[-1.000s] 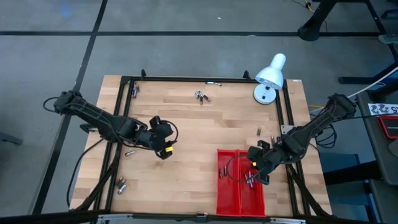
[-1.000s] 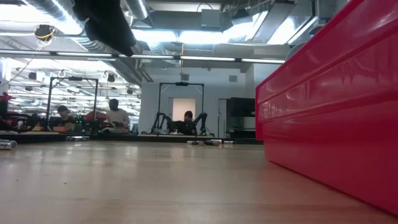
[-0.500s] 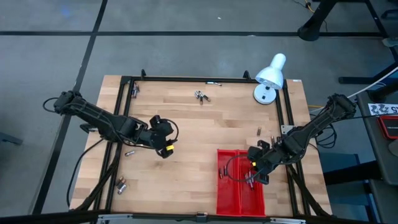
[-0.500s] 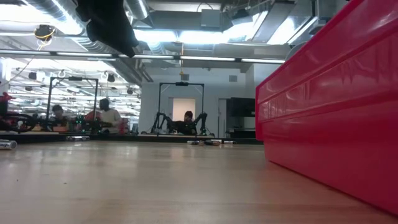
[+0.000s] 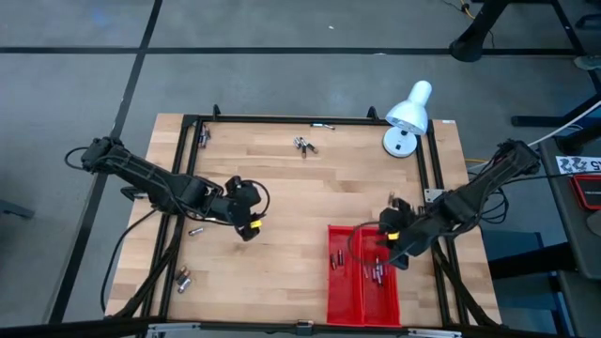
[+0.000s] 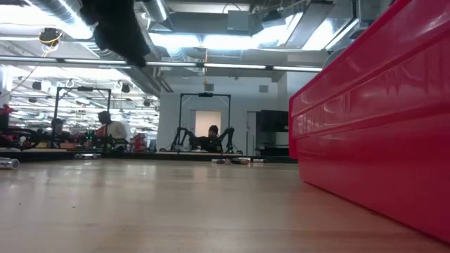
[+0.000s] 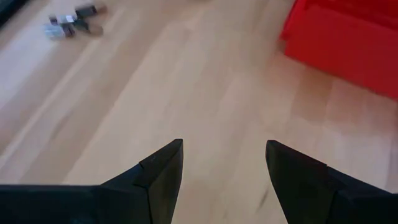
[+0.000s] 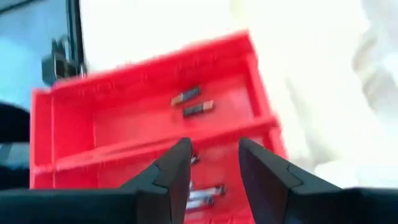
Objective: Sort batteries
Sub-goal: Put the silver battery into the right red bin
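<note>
My left gripper should pick up one of the batteries across from the red tray and pass it to my right gripper, because they are far from my right gripper.
Batteries lie scattered on the wooden table: a cluster near the far edge, one by my left arm, a pair at the near left. More batteries lie in both compartments of the red tray. My right gripper hangs open above the tray's right compartment, nothing between its fingers. My left gripper is open over bare wood at the middle left, pointing down at a slant.
A white desk lamp stands at the far right corner. A black frame runs along the table's edges. Two batteries lie near the right rail, and others show ahead of my left gripper. The tray's red wall fills the low view's right.
My right gripper has risen out of the tray's right compartment and drawn a little toward the far edge. The batteries that were at its fingertips now lie in that compartment.
</note>
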Controlling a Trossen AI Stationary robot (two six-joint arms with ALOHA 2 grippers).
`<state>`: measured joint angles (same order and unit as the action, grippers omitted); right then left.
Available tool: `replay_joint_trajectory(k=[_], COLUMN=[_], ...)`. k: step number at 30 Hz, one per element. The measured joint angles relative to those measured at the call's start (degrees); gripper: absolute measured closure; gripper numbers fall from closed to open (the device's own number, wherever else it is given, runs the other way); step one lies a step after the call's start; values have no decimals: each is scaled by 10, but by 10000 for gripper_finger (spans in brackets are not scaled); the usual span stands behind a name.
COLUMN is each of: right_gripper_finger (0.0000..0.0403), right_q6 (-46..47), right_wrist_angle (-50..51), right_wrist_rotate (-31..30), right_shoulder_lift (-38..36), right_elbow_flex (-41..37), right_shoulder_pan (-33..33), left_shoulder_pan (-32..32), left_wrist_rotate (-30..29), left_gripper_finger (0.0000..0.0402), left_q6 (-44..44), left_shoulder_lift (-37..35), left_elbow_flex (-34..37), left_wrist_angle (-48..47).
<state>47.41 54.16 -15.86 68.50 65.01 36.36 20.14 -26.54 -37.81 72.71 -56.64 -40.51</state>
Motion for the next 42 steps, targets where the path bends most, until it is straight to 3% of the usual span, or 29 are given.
replay_joint_trajectory(k=[4,9,12,20,27,42], right_gripper_finger=[269,269,269,269,269,269], right_q6=[-19,-40,-52,-74,-71,-66], right_wrist_angle=[-1,-2,-2,-7,-8,-35], right_wrist_rotate=[-40,-61,-79,-120,-120,-100], right_shoulder_lift=[-2,-2,-2,-2,-2,-2], right_elbow_flex=[14,17,17,17,17,17], right_shoulder_pan=[0,0,0,0,0,0], left_shoulder_pan=[0,0,-9,-56,-80,-82], left_wrist_rotate=[36,126,166,271,277,279], left_gripper_finger=[183,183,183,199,218,220], left_q6=[-70,-163,-181,-108,-20,104], left_shoulder_lift=[0,0,0,41,104,248], left_elbow_flex=[0,0,19,109,118,116], left_wrist_angle=[-85,-251,-296,-283,-272,-235])
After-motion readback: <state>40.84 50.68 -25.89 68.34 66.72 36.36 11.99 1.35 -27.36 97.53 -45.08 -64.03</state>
